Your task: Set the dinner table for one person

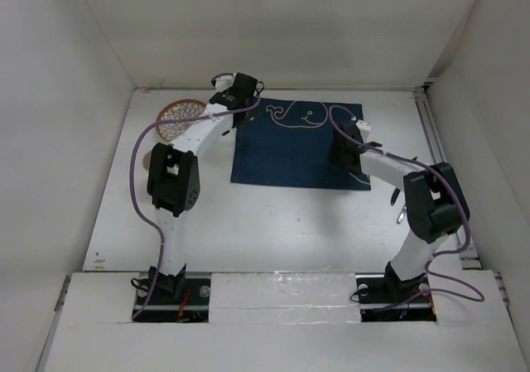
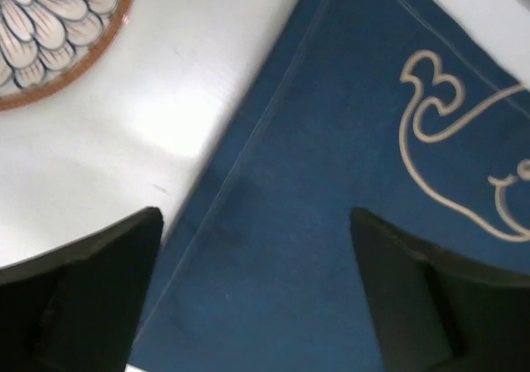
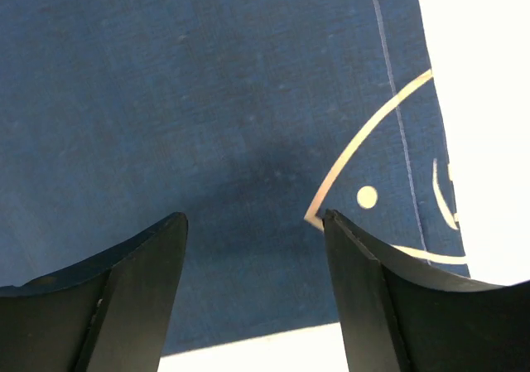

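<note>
I can see that the placemat is slanted, with its end by the plate farther back. My left gripper should press down on that end and pull the placemat closer until it is square.
The white dinner table bears a navy blue placemat with white whale line drawings, lying flat at its middle back. My left gripper is open and empty above the placemat's far left corner. A plate with a brown rim and petal pattern lies left of the placemat, also at the top left of the left wrist view. My right gripper is open and empty just above the placemat's right part, near its front edge.
White walls stand close on the left, back and right. A metal utensil shows partly beside the right arm. A light tan round object is half hidden behind the left arm. A raised white ledge runs along the near edge.
</note>
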Controlling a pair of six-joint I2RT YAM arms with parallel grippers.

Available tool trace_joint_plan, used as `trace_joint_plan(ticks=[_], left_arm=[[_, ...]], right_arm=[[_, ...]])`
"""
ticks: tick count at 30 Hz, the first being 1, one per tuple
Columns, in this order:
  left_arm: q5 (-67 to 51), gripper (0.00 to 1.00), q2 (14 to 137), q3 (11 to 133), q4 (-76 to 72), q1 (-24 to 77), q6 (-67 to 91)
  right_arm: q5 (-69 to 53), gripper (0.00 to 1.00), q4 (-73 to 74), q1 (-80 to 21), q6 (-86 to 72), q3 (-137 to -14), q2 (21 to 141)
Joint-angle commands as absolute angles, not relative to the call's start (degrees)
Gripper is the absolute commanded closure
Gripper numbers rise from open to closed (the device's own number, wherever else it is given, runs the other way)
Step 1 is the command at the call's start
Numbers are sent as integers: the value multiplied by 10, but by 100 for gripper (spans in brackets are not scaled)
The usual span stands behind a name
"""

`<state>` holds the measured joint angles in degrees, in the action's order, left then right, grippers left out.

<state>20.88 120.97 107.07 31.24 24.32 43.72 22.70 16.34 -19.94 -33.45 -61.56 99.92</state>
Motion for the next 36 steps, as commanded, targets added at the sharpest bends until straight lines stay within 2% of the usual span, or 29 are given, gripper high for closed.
trace_joint_plan(ticks=[1, 6, 11, 13, 18, 22, 30, 36], left_arm=[[233, 0, 1170, 1086, 352, 265, 428], [215, 0, 1170, 1072, 352, 265, 435], [127, 0, 1180, 1060, 277, 265, 420], [104, 0, 1202, 1085, 265, 265, 420], [92, 0, 1325, 1211, 343, 265, 420], [98, 0, 1362, 1237, 374, 265, 431], [128, 0, 1357, 1123, 376, 265, 460], [139, 0, 1284, 1002, 329, 265, 465]], right_arm=[[204, 27, 172, -196, -323, -650, 965], [191, 27, 220, -174, -296, -727, 1009], [191, 27, 263, -163, -261, -808, 1067], [185, 27, 281, -148, -244, -861, 1105], [138, 26, 355, -123, -220, -957, 1179], [107, 26, 395, -110, -197, -1006, 1221], [79, 26, 422, -121, -169, -1041, 1267], [88, 26, 440, -127, -163, -1039, 1283]])
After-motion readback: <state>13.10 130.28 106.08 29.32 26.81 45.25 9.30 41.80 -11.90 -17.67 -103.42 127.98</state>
